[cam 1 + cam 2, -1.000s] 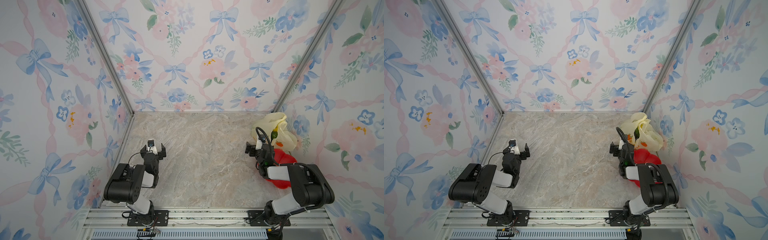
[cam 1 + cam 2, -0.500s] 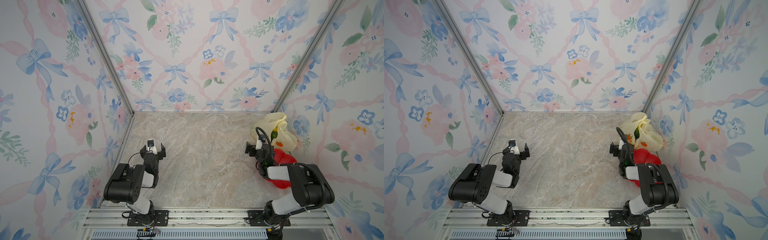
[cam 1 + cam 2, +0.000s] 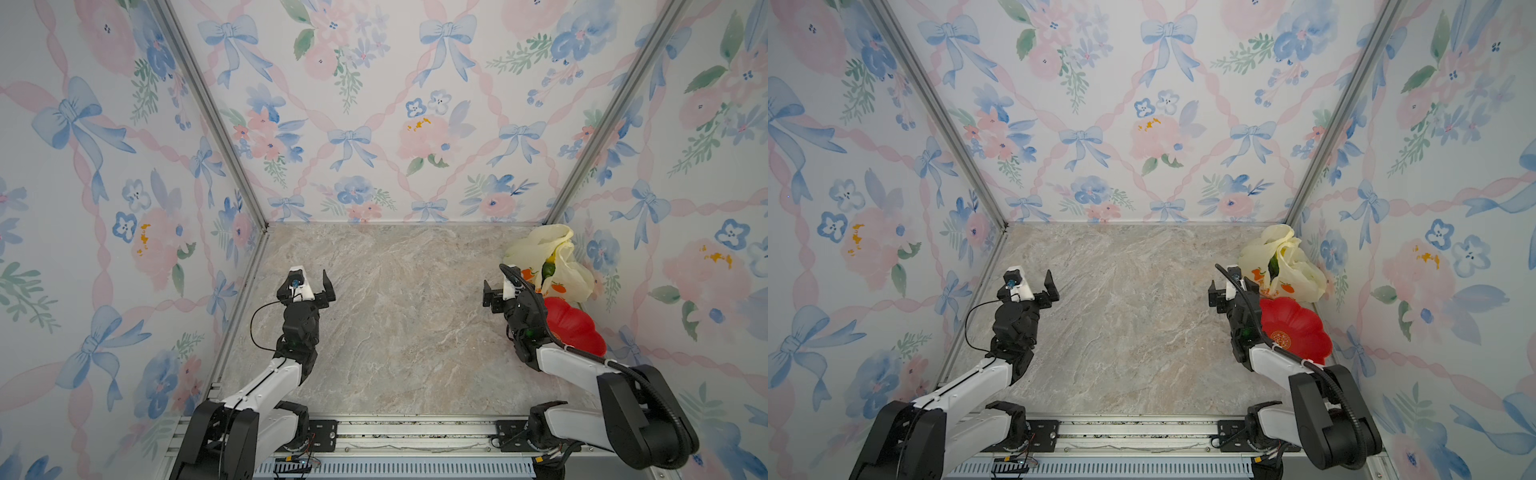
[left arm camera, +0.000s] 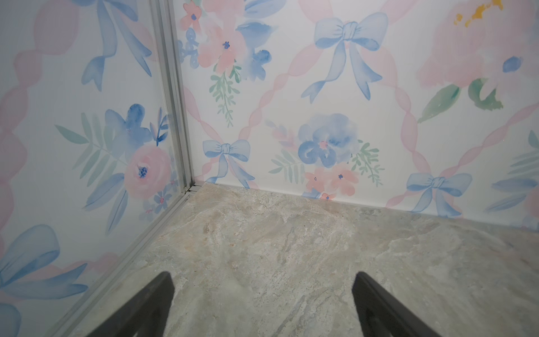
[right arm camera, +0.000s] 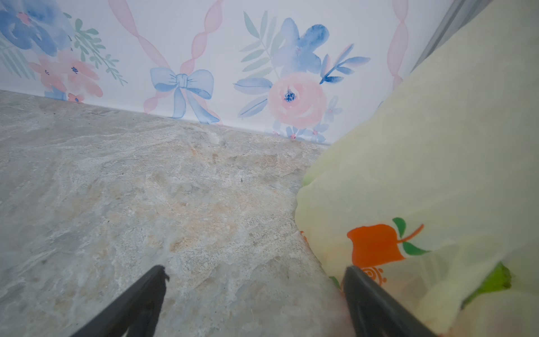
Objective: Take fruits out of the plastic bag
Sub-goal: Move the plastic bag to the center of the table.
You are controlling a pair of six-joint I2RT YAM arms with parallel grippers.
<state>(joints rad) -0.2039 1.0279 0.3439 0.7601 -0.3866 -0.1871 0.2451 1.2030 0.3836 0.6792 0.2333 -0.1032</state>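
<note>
The plastic bag (image 3: 547, 249) is standing in the back corner, a long way from my left gripper. My right gripper should bring the bag to the middle (image 3: 440, 300) first, and then both grippers should open it.
The pale yellow plastic bag (image 3: 536, 253) (image 3: 1304, 276) stands crumpled in the back right corner, with orange fruit pictures printed on it. A green fruit (image 3: 548, 270) (image 3: 1273, 268) shows through its opening; the other fruits are hidden. In the right wrist view the bag (image 5: 423, 175) fills one side, and a green fruit (image 5: 493, 284) peeks from a fold. My right gripper (image 3: 500, 289) (image 3: 1227, 291) (image 5: 254, 268) is open and empty, one finger close beside the bag's printed side. My left gripper (image 3: 313, 282) (image 3: 1034, 286) (image 4: 262, 275) is open and empty over bare table at the left.
A red flower-shaped plate (image 3: 575, 328) (image 3: 1296, 330) lies in front of the bag along the right wall, partly under my right arm. Flowered walls close in the marble table (image 3: 407, 324) on three sides. A metal rail (image 3: 415, 432) runs along the front edge.
</note>
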